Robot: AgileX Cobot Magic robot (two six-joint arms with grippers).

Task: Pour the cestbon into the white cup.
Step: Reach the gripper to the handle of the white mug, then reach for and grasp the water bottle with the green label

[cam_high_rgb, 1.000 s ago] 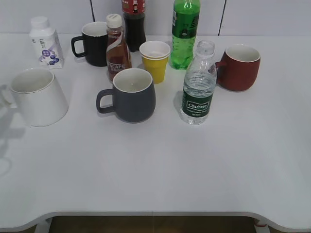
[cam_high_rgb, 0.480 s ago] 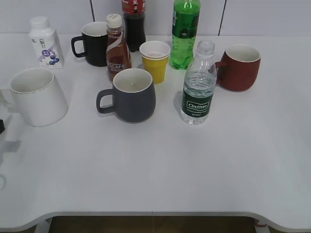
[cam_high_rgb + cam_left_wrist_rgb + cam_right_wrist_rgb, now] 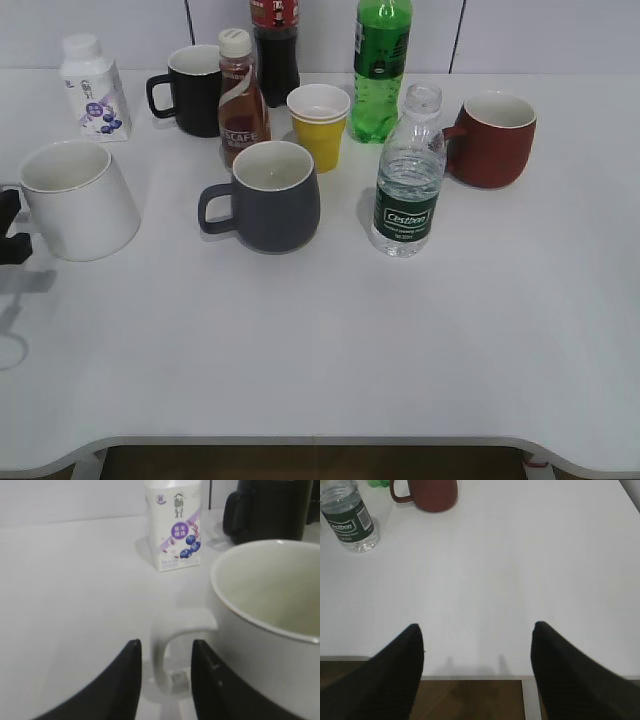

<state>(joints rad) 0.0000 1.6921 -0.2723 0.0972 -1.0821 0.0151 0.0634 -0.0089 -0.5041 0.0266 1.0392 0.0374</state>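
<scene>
Water stands [image 3: 411,164] above the dark green label, so the cestbon [image 3: 409,176] will still hold plenty of water when I pour some into the white cup.
The cestbon [image 3: 407,190], a clear ribbed bottle with a dark green label and no cap, stands upright right of centre; it also shows in the right wrist view [image 3: 350,522]. The white cup [image 3: 75,200] stands at the far left, handle pointing left. My left gripper [image 3: 8,230] is at the table's left edge. In the left wrist view its fingers [image 3: 165,655] are open on either side of the cup's [image 3: 270,630] handle, with a gap showing. My right gripper [image 3: 477,630] is open and empty over the table's front edge, well away from the bottle.
A grey mug [image 3: 272,195] stands in the middle. Behind it are a yellow paper cup [image 3: 320,125], a coffee bottle [image 3: 241,98], a black mug [image 3: 192,88], a cola bottle [image 3: 275,45] and a green soda bottle [image 3: 381,70]. A red mug [image 3: 495,138] stands right, a white yoghurt bottle [image 3: 92,88] far left.
My left gripper has come into the exterior view from the left edge and moved up to the white cup's handle. The cup and the bottle have not moved.
</scene>
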